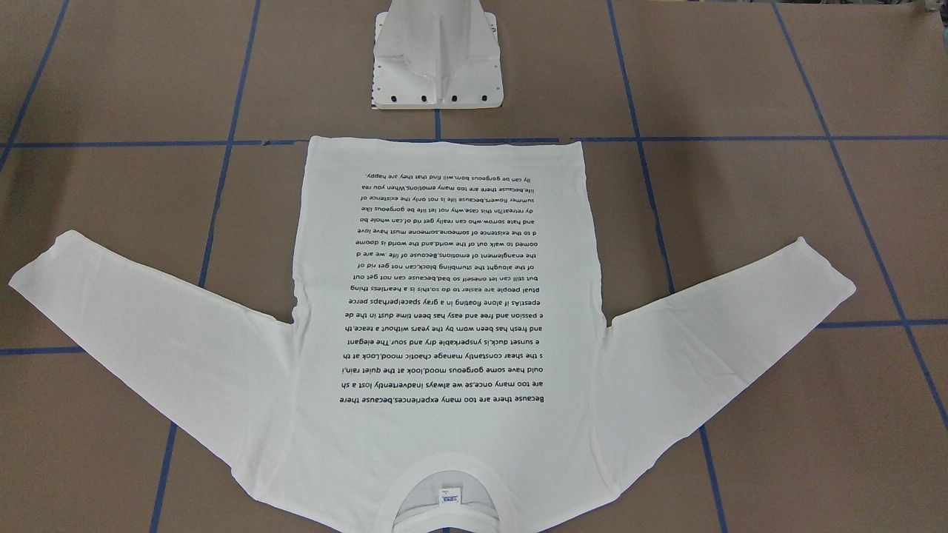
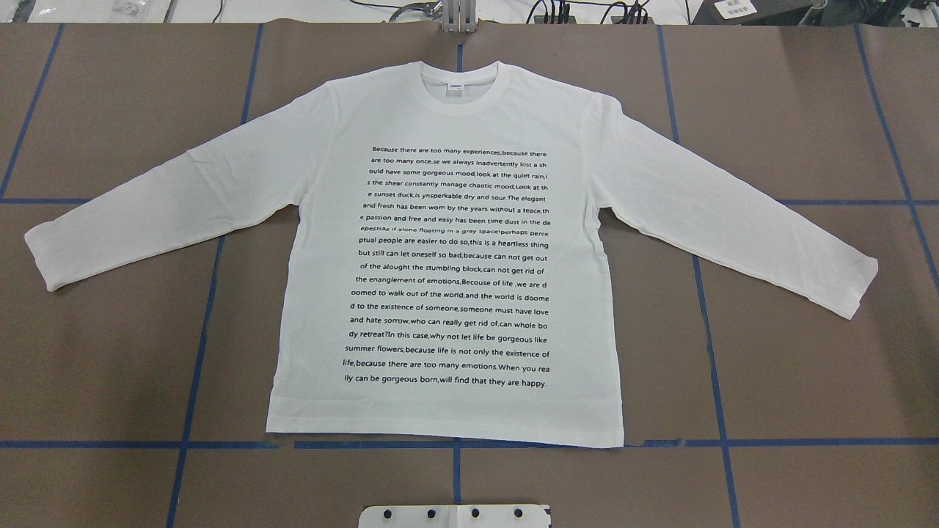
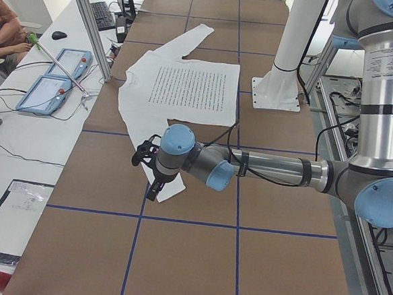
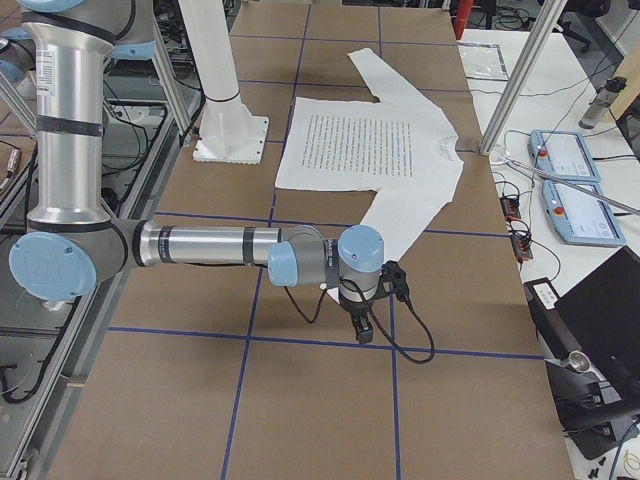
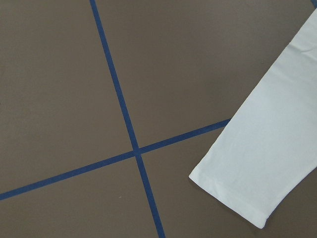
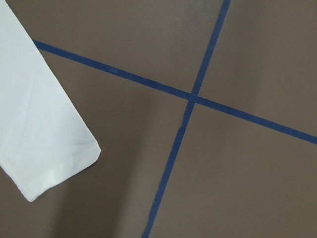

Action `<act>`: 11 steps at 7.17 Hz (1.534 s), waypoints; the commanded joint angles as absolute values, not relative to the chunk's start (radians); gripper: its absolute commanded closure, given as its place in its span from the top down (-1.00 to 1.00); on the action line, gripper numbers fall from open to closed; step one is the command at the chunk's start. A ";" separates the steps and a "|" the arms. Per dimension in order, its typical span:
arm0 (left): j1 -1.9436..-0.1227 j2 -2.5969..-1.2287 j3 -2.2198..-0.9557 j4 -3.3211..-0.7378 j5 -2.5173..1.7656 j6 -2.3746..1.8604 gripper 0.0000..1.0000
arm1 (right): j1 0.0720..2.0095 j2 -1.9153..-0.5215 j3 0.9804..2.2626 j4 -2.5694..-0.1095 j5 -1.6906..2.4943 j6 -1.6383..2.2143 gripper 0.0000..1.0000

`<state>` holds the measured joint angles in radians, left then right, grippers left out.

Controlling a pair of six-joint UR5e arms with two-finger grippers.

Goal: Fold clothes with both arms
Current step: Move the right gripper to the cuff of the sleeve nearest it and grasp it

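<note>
My right gripper is hanging just past the flat cuff, and the cuff's far corner lies loose, so my gripper should keep going down toward that corner until its fingers close there.
The white long-sleeved T-shirt (image 2: pixel 447 249) lies flat on the brown table with the black printed text up, both sleeves spread out and the neck on the far side from the robot's base. It also shows in the front-facing view (image 1: pixel 444 311). My left arm reaches low over the table, and its gripper (image 3: pixel 155 185) hangs above the cuff of the sleeve on that side (image 5: pixel 247 168). My right gripper (image 4: pixel 362 325) hangs just beyond the other cuff (image 6: pixel 44 144). I cannot tell whether either gripper is open or shut. Neither touches the shirt.
The white pedestal base (image 1: pixel 437 59) stands behind the shirt's hem. Blue tape lines (image 2: pixel 455 444) cross the brown table top. Blue control boxes (image 3: pixel 53 77) and cables lie on the white bench along the far side. An aluminium post (image 4: pixel 515 75) rises at the table's edge.
</note>
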<state>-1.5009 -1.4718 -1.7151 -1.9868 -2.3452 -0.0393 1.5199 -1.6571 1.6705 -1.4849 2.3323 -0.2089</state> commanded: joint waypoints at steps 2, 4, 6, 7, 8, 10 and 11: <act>-1.500 -1.474 -1.694 -2.034 -2.345 -0.035 1.00 | 1.413 -1.606 1.640 -1.471 2.339 0.002 1.00; -1.499 -1.476 -1.694 -2.034 -2.347 -0.041 0.99 | 1.307 -1.603 1.550 -1.242 2.333 0.243 0.98; -1.499 -1.477 -1.700 -2.034 -2.350 -0.041 1.00 | 1.238 -1.579 1.395 -0.998 2.339 0.439 0.86; -1.499 -1.482 -1.703 -2.030 -2.352 -0.046 1.00 | 1.194 -1.569 1.390 -0.949 2.341 0.550 0.85; -1.499 -1.482 -1.701 -2.032 -2.350 -0.046 0.99 | 1.159 -1.569 1.385 -0.907 2.336 0.602 0.85; -1.499 -1.485 -1.706 -2.031 -2.350 -0.045 0.99 | 1.144 -1.569 1.362 -0.904 2.333 0.604 0.82; -1.499 -1.486 -1.706 -2.031 -2.350 -0.044 0.99 | 1.144 -1.572 1.361 -0.905 2.335 0.604 0.74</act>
